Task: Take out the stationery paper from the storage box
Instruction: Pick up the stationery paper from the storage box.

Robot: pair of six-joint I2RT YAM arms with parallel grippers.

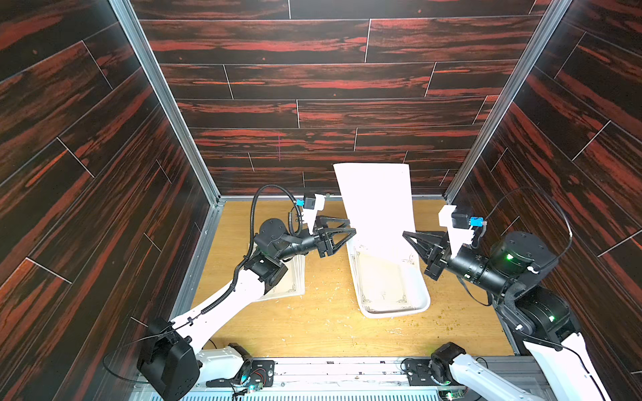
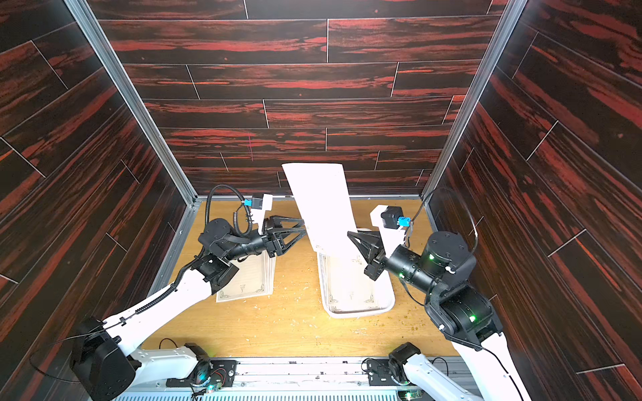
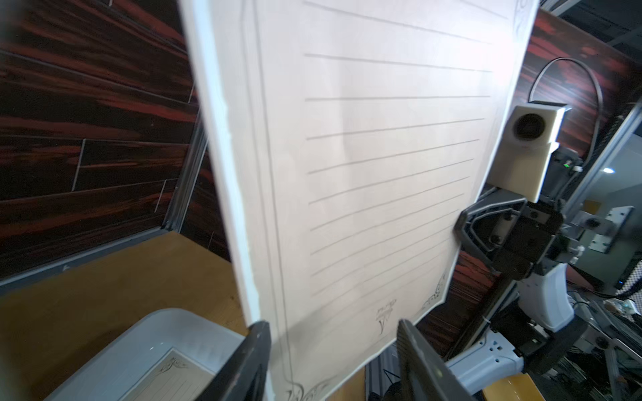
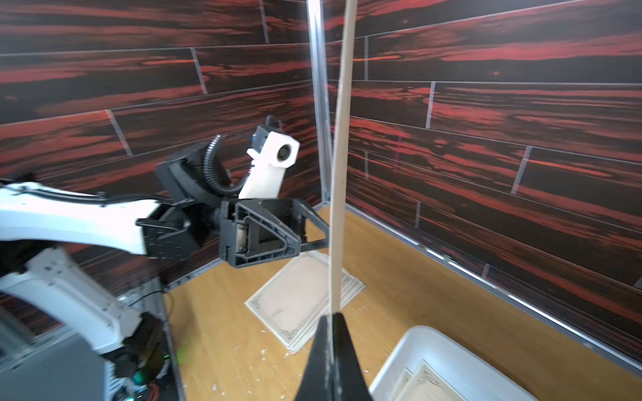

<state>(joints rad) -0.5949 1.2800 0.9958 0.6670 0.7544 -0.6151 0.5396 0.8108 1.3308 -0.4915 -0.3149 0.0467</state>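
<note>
The upright sheet (image 1: 376,207) will bend into a curve when I lower it onto the pile, because the printed lines (image 3: 393,175) bow gently across it.
One sheet of stationery paper (image 1: 377,208) (image 2: 323,205) stands upright in the air above the white storage box (image 1: 396,312) (image 2: 361,314). My right gripper (image 1: 404,234) (image 4: 330,316) is shut on the sheet's lower right edge, which shows edge-on in the right wrist view. At the sheet's left edge my left gripper (image 1: 351,225) (image 3: 331,324) is open, a finger on either side of the lower corner, not closed on it. More sheets (image 1: 385,284) (image 3: 173,375) lie flat in the box.
A pile of the same sheets (image 1: 291,281) (image 4: 295,305) lies on the wooden table under my left arm. Small crumbs (image 1: 330,298) are scattered over the table. Dark wood-pattern walls (image 1: 104,208) close in the back and both sides.
</note>
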